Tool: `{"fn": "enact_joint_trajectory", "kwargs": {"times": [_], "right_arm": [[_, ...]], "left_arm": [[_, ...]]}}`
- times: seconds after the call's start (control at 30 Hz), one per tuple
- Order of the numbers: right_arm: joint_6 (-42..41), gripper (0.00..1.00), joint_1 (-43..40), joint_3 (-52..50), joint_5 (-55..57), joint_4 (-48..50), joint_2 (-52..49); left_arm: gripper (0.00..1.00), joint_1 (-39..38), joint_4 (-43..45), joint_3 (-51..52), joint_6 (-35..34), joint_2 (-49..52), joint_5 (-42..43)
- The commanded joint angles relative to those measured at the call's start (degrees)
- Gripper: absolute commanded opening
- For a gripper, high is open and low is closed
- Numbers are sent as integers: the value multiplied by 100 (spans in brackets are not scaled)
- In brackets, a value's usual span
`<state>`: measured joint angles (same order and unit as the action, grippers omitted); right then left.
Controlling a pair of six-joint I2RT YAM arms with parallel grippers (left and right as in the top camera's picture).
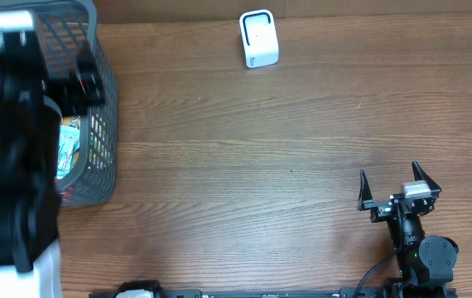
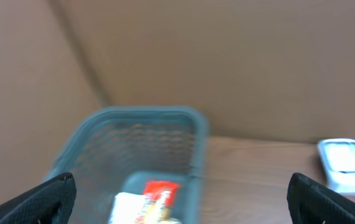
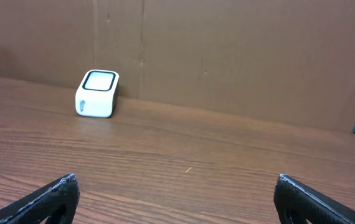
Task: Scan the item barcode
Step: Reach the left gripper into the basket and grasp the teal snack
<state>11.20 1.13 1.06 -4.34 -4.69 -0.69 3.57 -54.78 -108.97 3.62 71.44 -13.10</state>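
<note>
The teal packet (image 1: 68, 148) lies uncovered below the basket's open top (image 1: 64, 37). My left gripper should keep going down with open fingers until they are on both sides of it, then close.
A white barcode scanner (image 1: 258, 38) stands at the far middle of the wooden table, and shows in both wrist views (image 3: 96, 93) (image 2: 347, 163). Packaged items (image 1: 70, 145) lie in a grey mesh basket (image 1: 103, 124) at the far left; the blurred left wrist view shows a red and white packet (image 2: 156, 196) inside it. My left gripper (image 2: 180, 182) hangs open above the basket (image 2: 140, 118), holding nothing. My right gripper (image 1: 389, 171) is open and empty near the front right, pointing at the far wall across bare wood (image 3: 176, 180).
A brown cardboard wall (image 3: 227, 56) runs along the table's far edge. My left arm (image 1: 8, 149) covers much of the basket in the overhead view. Bare wood lies between the basket, the scanner and the right arm.
</note>
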Motion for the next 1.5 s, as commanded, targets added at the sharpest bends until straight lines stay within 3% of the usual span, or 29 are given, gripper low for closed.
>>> {"fn": "enact_joint_trajectory", "kwargs": {"times": [0.0, 0.17, 0.37, 0.47, 1.1, 1.23, 1.37, 1.47], "right_arm": [[20, 100, 9, -57, -28, 28, 52], [20, 100, 9, -57, -28, 28, 52], [20, 100, 9, -57, -28, 28, 52], [20, 100, 9, -57, -28, 28, 52], [20, 100, 9, -57, -28, 28, 52], [20, 100, 9, -57, -28, 28, 52], [20, 100, 9, -57, -28, 28, 52], [20, 100, 9, -57, -28, 28, 52]], "left_arm": [[100, 450, -328, -1060, -109, 772, -1364], [100, 1401, -796, -1233, -708, 1121, -1390], [100, 2203, -1589, -1228, -758, 1502, -162], [100, 2374, -1956, -1226, -568, 1764, 258], [100, 2640, -3401, -1226, -420, 4107, 160], [84, 2612, -3510, -1220, -341, 4433, 153], [83, 2555, -3512, -1215, -273, 4653, 129], [74, 2509, -3449, -1215, -214, 4787, 81]]}}
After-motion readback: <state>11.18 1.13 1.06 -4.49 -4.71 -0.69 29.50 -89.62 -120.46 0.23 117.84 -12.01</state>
